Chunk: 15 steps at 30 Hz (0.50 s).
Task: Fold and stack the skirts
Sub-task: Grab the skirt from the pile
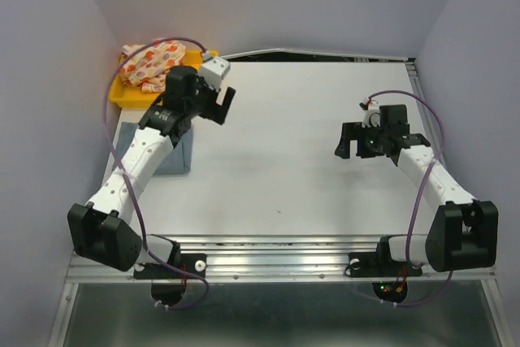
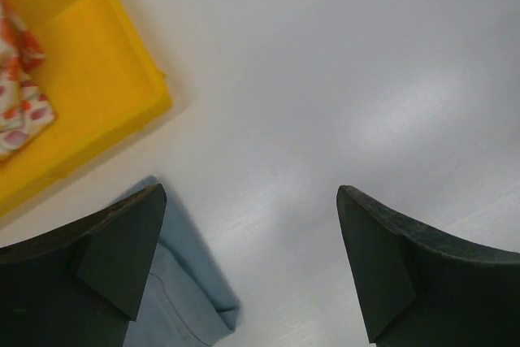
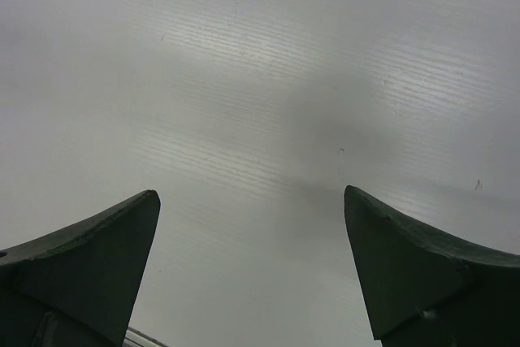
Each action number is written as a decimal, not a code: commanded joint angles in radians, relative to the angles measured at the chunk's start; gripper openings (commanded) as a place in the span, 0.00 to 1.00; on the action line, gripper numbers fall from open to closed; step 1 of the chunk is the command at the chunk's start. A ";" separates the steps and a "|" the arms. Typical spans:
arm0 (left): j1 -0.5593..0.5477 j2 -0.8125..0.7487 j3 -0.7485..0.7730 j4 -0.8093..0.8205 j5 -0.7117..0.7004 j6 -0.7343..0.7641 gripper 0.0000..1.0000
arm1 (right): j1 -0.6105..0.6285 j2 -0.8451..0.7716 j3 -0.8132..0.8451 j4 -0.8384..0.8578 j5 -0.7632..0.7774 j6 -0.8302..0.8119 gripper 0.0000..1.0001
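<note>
The cream floral skirt [image 1: 166,68] is lying uncovered in the yellow tray, so I should go on moving my open left gripper toward its raised folds [image 1: 151,62] until the fingers are on both sides of one fold.
The cream floral skirt [image 1: 152,63] lies crumpled in the yellow tray [image 1: 123,95] at the table's back left; its edge shows in the left wrist view [image 2: 19,103]. The light blue-grey skirt [image 1: 177,158] lies folded flat on the table's left side, partly under my left arm; its folded corner shows in the left wrist view [image 2: 185,290]. My left gripper [image 1: 221,106] is open and empty, held above the table just right of the tray and past the blue skirt's far corner [image 2: 252,201]. My right gripper [image 1: 349,141] is open and empty over bare table at the right [image 3: 252,201].
The yellow tray [image 2: 97,95] sits against the left wall at the back corner. Grey walls close off the left, back and right. A metal rail runs along the table's near edge [image 1: 276,245].
</note>
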 commanded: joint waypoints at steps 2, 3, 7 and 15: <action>0.253 0.113 0.259 0.035 0.033 -0.035 0.98 | -0.004 0.011 0.008 0.022 -0.008 -0.017 1.00; 0.285 0.142 0.298 0.025 0.049 -0.032 0.97 | -0.004 0.012 0.007 0.022 -0.011 -0.017 1.00; 0.399 0.366 0.506 -0.048 0.082 -0.027 0.97 | -0.004 0.032 0.005 0.023 -0.010 -0.018 1.00; 0.566 0.744 0.826 -0.007 0.138 -0.017 0.97 | -0.004 0.084 0.008 0.022 -0.007 -0.018 1.00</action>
